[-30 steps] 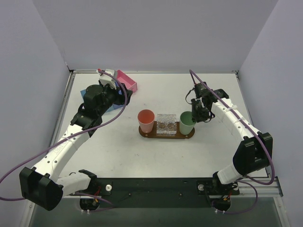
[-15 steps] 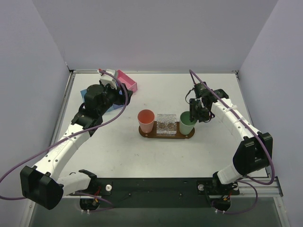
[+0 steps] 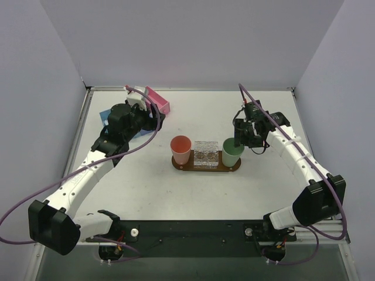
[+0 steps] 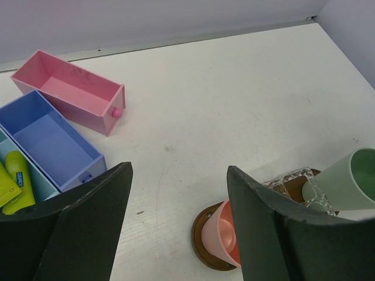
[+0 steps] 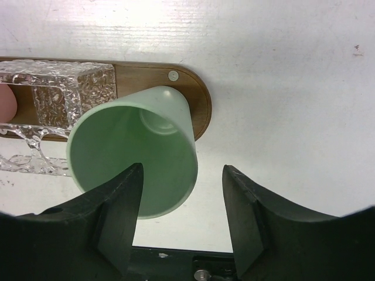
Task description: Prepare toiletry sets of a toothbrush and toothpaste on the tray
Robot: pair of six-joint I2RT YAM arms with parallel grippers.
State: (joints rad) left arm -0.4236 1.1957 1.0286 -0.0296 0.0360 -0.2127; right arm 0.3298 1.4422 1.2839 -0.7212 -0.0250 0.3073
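The robot's left gripper should take a tube and bring it toward the right gripper, because the toothpaste tubes lie in the light-blue bin, far from the right gripper.
The dark brown tray holds a salmon-pink cup, a clear textured block and a green cup. In the right wrist view my right gripper is open and empty, just above the green cup's right rim, with the tray below. My left gripper is open and empty, above the table between the bins and the pink cup. Two yellow-green toothpaste tubes lie in a light-blue bin at the left edge. No toothbrush shows in any view.
An empty pink bin and an empty blue bin lie side by side at the back left, under my left arm in the top view. Walls enclose the table on three sides.
My right gripper has risen a little, farther above the green cup. My left arm has shifted slightly to the right. The left gripper stays open; the right has opened from nearly closed.
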